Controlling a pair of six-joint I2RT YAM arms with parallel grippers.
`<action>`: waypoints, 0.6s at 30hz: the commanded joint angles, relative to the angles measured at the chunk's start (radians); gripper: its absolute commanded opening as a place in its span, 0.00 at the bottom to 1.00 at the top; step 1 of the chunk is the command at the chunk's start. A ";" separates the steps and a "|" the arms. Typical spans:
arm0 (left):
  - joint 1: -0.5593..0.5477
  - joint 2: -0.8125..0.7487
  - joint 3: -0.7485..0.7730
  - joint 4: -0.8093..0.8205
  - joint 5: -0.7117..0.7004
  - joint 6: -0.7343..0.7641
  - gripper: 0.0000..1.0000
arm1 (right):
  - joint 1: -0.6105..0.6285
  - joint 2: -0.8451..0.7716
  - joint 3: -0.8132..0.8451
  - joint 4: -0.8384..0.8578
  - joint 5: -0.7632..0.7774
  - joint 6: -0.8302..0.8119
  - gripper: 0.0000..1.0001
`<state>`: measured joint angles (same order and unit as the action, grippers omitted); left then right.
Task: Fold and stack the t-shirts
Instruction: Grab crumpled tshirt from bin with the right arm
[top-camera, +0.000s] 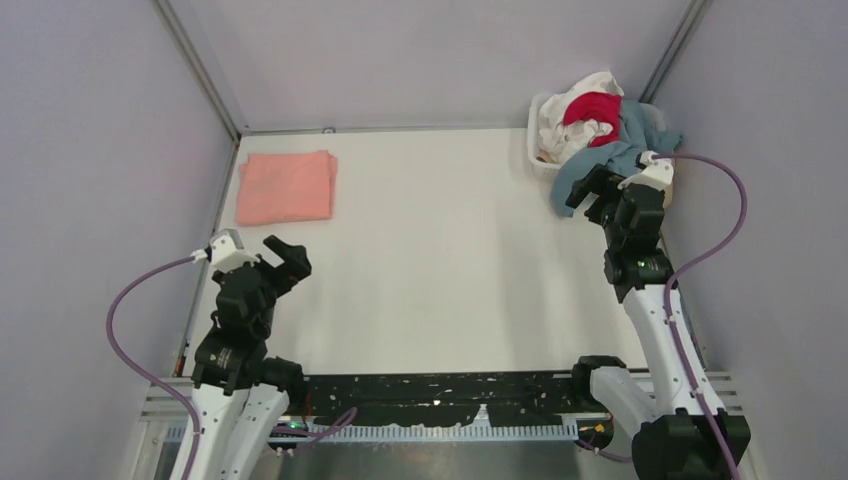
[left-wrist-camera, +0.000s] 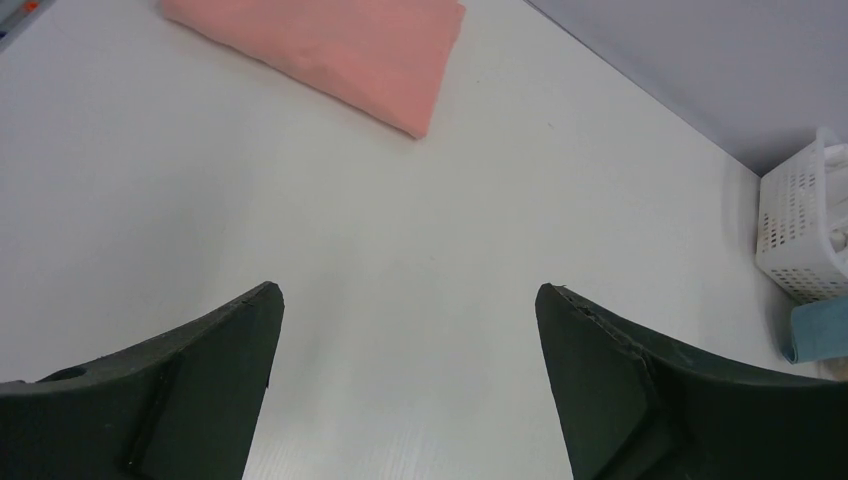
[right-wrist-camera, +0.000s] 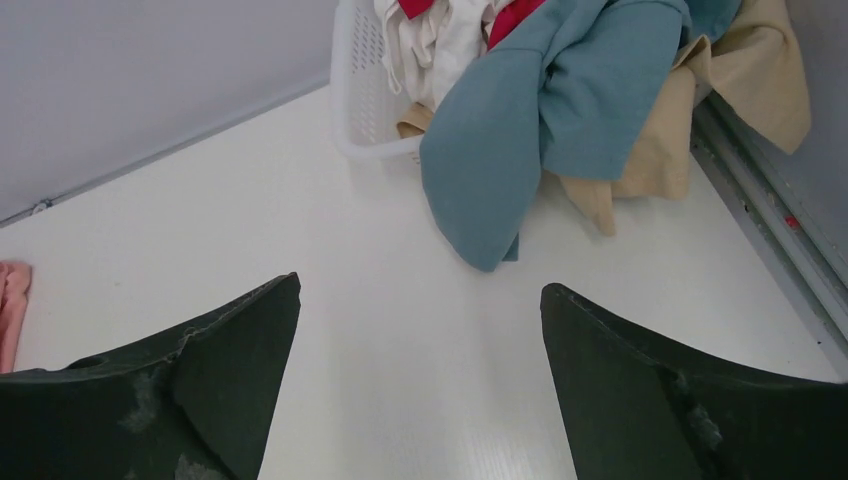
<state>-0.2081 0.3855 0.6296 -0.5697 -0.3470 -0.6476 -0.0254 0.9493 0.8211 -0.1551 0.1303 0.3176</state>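
Observation:
I keep moving my right gripper forward until it closes on the blue-grey t-shirt's hanging end (right-wrist-camera: 484, 222). That end (top-camera: 562, 199) hangs down clear of the basket, ahead of the open fingers.
A salmon-pink t-shirt (top-camera: 285, 187) (left-wrist-camera: 330, 50) lies folded flat at the table's far left. At the far right a heap of t-shirts fills and spills from a white basket (top-camera: 535, 150) (right-wrist-camera: 360, 100): red (top-camera: 592, 105), white (top-camera: 560, 120) and a tan one (right-wrist-camera: 700, 110). A large blue-grey t-shirt (top-camera: 610, 160) (right-wrist-camera: 530, 150) hangs over the basket's rim onto the table. My right gripper (top-camera: 592, 195) (right-wrist-camera: 420, 285) hovers open just short of the blue-grey cloth's hanging end, touching nothing. My left gripper (top-camera: 285, 262) (left-wrist-camera: 405, 290) is open over bare table, near of the pink shirt.
Grey walls close in the table at the left, back and right. A metal rail (right-wrist-camera: 770, 210) runs along the right edge beside the tan cloth. In the left wrist view the basket (left-wrist-camera: 800, 230) and a bit of blue cloth (left-wrist-camera: 820, 330) show far off.

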 joint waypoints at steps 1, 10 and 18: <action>0.003 -0.018 0.006 -0.013 -0.025 -0.006 0.99 | -0.001 -0.063 -0.064 0.130 0.018 -0.003 0.95; 0.003 0.031 -0.004 0.019 -0.005 -0.003 0.99 | -0.002 0.309 0.138 0.110 0.032 -0.137 0.95; 0.003 0.090 -0.003 0.033 -0.056 -0.001 0.99 | -0.032 0.766 0.471 0.021 -0.066 -0.107 0.95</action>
<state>-0.2081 0.4564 0.6258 -0.5789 -0.3573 -0.6476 -0.0441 1.6001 1.1473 -0.0940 0.1062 0.2043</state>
